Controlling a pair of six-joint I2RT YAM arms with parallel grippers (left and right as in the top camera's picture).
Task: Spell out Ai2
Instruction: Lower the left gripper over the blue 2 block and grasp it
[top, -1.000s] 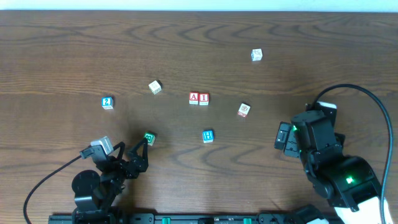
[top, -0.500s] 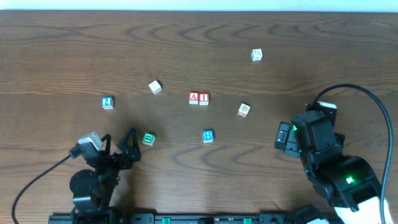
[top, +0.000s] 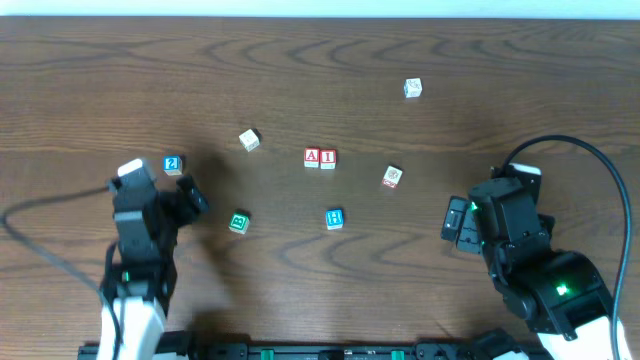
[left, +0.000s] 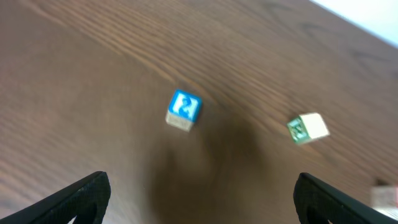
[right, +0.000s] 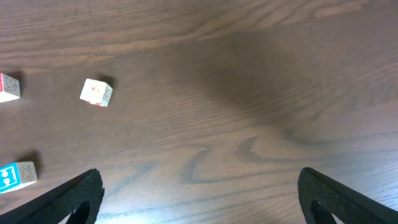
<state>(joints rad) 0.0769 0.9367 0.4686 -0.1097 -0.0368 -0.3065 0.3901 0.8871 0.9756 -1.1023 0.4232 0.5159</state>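
The robot should now reach with its left gripper until the open fingers straddle the blue block's sides (left: 183, 110), because the blue "2" block (top: 172, 163) faces up ahead of them, clear of other blocks.
A red "A" block (top: 312, 157) and a red "I" block (top: 328, 158) sit side by side at the table's middle. The blue "2" block (top: 173, 165) lies at the left; it also shows in the left wrist view (left: 183, 110). My left gripper (top: 190, 198) is open and empty, just right of and below the "2" block, not touching it; its fingertips (left: 199, 199) frame bare table. My right gripper (top: 458, 220) is open and empty at the right (right: 199, 193), away from all blocks.
A green block (top: 238, 222) lies right of the left gripper. A blue block (top: 334, 218), a cream block (top: 249, 140), a white block with a red pattern (top: 392, 177) and another white block (top: 413, 89) are scattered around. The cream block (left: 307, 128) shows a green-marked side in the left wrist view.
My left arm has swung up and left, away from the green block toward the "2" block. The green block stays on the table. The right arm has not moved.
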